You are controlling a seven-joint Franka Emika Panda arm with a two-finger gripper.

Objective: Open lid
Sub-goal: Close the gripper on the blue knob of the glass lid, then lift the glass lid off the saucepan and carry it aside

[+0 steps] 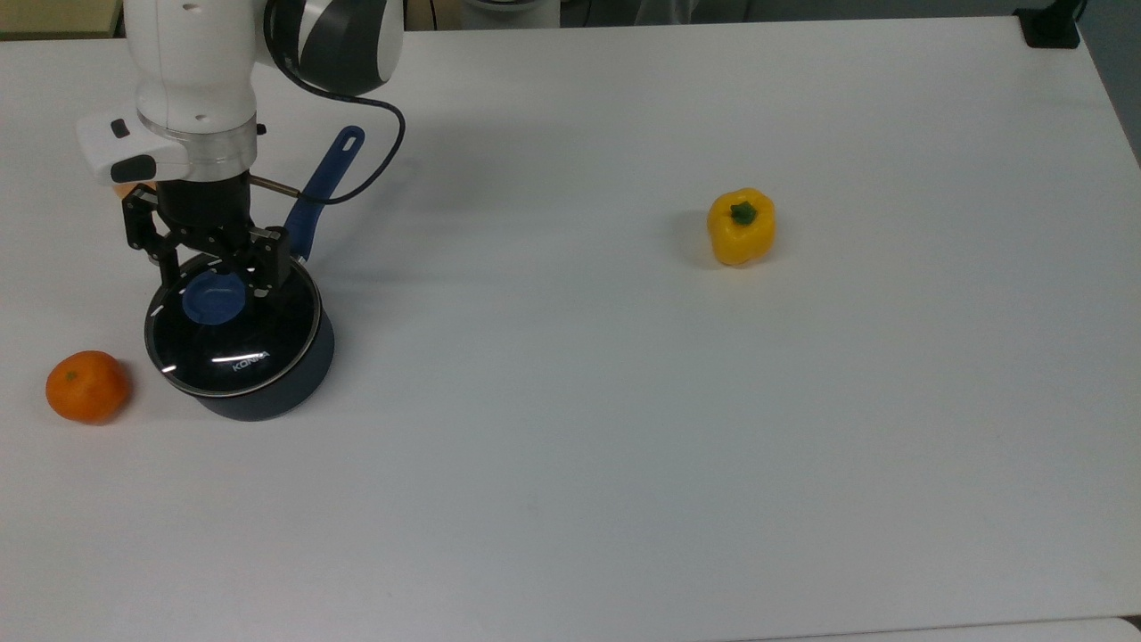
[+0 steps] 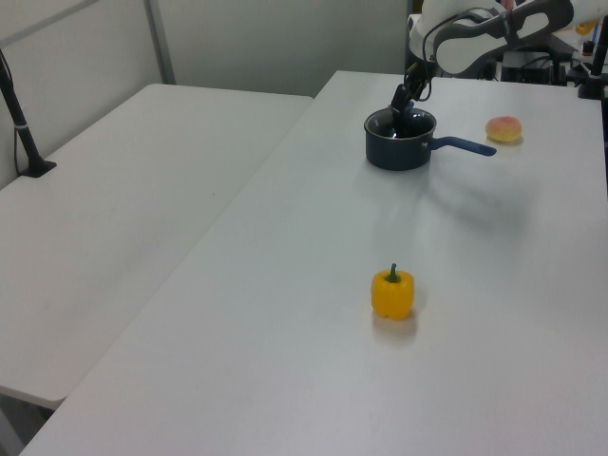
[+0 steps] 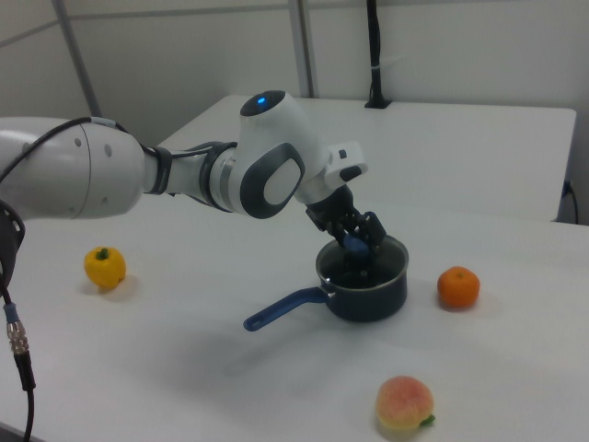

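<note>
I expect the lid (image 2: pixel 389 124) to come free and leave the saucepan standing when I lift the lid's knob, since the lid's steel rim rests on the saucepan's opening (image 2: pixel 380 136).
The round glass lid (image 1: pixel 241 343) with its steel rim and white lettering sits on the dark saucepan (image 1: pixel 267 397) at the top view's left. Its blue knob (image 1: pixel 214 297) lies between the fingers of my gripper (image 1: pixel 215 273), which is open and lowered over the lid, one finger (image 1: pixel 267 266) to each side of the knob. The pan's blue handle (image 1: pixel 323 187) points away behind the arm. In the right view, the gripper (image 3: pixel 361 245) reaches down to the knob of the lid on the pan (image 3: pixel 363 274). The left view has the gripper (image 2: pixel 408 103) just above the pan (image 2: pixel 399 142).
An orange (image 1: pixel 86 386) lies close to the pan on the top view's left. A yellow bell pepper (image 1: pixel 741 226) stands far off toward the top view's right. A peach (image 3: pixel 403 405) lies near the right view's front edge. The white table (image 1: pixel 624 446) stretches wide.
</note>
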